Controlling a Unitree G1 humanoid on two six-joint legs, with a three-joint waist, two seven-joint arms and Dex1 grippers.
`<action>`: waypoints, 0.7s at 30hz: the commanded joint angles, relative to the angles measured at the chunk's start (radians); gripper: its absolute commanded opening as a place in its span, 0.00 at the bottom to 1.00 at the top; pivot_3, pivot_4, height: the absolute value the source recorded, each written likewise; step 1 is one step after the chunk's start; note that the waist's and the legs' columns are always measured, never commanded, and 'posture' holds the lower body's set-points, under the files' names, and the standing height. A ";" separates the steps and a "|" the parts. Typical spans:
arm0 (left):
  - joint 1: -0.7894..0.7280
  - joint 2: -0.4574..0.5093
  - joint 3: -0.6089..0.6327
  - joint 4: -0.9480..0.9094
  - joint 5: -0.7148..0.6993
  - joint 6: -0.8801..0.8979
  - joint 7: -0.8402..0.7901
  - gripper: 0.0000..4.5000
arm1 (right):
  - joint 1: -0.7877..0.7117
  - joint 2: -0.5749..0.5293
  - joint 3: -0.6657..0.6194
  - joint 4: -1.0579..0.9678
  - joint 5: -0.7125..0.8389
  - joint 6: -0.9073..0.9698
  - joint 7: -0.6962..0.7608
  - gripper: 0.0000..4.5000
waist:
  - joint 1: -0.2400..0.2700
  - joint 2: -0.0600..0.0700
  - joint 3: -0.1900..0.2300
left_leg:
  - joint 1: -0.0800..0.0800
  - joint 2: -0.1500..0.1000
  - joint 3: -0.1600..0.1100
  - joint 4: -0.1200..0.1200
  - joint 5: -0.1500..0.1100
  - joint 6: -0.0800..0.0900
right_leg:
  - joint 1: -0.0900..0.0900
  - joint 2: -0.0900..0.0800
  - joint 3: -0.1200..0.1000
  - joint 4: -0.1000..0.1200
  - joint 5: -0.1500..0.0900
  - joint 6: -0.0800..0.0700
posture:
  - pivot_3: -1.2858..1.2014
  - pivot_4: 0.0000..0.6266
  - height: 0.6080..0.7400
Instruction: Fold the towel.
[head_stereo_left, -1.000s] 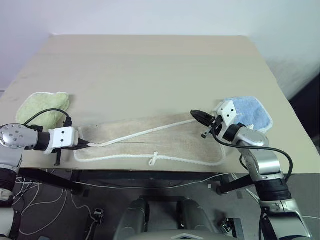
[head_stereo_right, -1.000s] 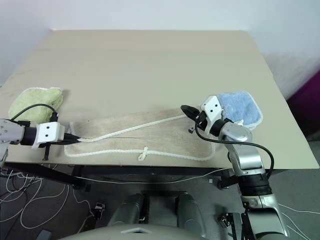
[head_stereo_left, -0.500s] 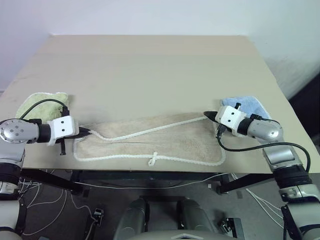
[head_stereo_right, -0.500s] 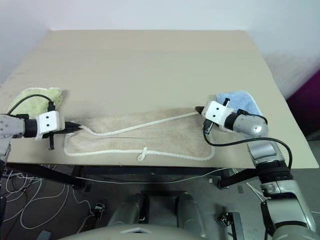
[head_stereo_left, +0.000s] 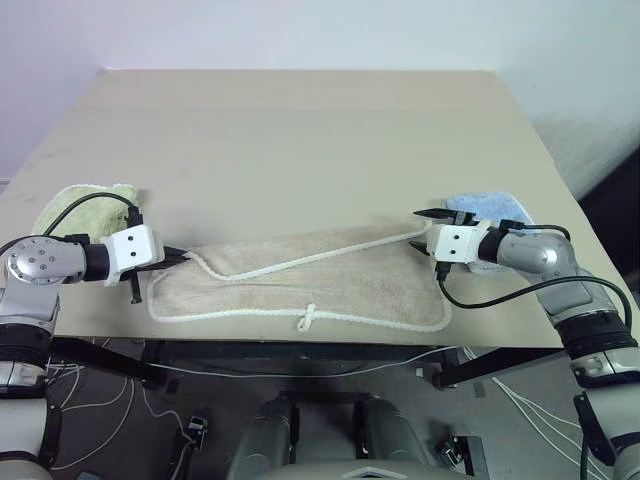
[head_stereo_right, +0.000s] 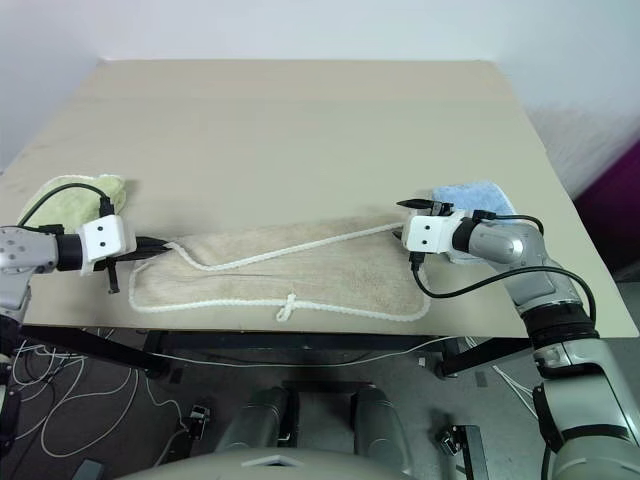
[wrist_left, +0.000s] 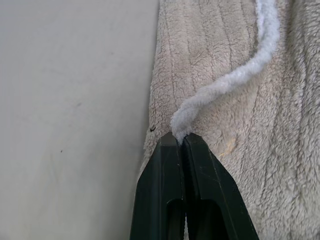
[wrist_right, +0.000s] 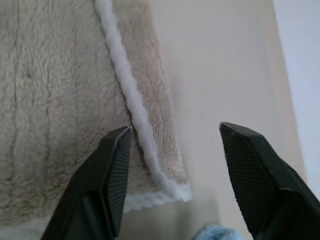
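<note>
My right gripper should pinch the corded corner before both grippers lift and straighten the towel, since the cord slants across the towel, short of its looped edge.
The beige towel lies folded lengthwise along the table's near edge, its white corded edging running across its top layer. A small white loop sits at its near edge. My left gripper is at the towel's left end, shut on the white cord of the upper layer; the left wrist view shows the cord pinched in the tips. My right gripper stands open at the towel's right end. Its fingers straddle the corded corner, which lies flat on the table.
A light-green cloth lies behind my left arm. Under my right wrist lies a light-blue cloth. The table stretches away bare beyond the towel; its near edge runs just in front of the towel.
My right gripper rolled, shifted right and opened at the towel's right corner, which lies flat. My left gripper carried its corded edge a little farther from the near edge.
</note>
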 joint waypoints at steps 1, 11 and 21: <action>0.000 0.002 0.012 -0.033 -0.009 0.008 0.005 0.00 | -0.047 -0.031 0.010 0.046 -0.086 -0.055 -0.087 0.65 | 0.000 0.000 0.000 | 0.000 0.000 0.000 0.000 0.000 0.000 | 0.000 0.000 0.000 0.000 0.000 0.000 | 0.52 0.24 1.00; 0.003 0.002 0.017 -0.050 -0.011 0.023 0.008 0.00 | -0.085 -0.041 0.048 0.137 -0.152 -0.129 -0.157 0.57 | -0.001 0.000 0.000 | 0.000 0.000 0.000 0.000 0.000 0.000 | 0.000 0.000 0.000 0.000 0.000 0.000 | 0.52 0.24 1.00; 0.003 -0.010 0.019 -0.057 -0.011 0.028 0.026 0.00 | -0.091 -0.065 0.051 0.154 -0.165 -0.161 -0.167 0.01 | -0.001 0.000 0.000 | 0.000 0.000 0.000 0.000 0.000 0.000 | 0.000 0.000 0.000 0.000 0.000 0.000 | 0.52 0.24 1.00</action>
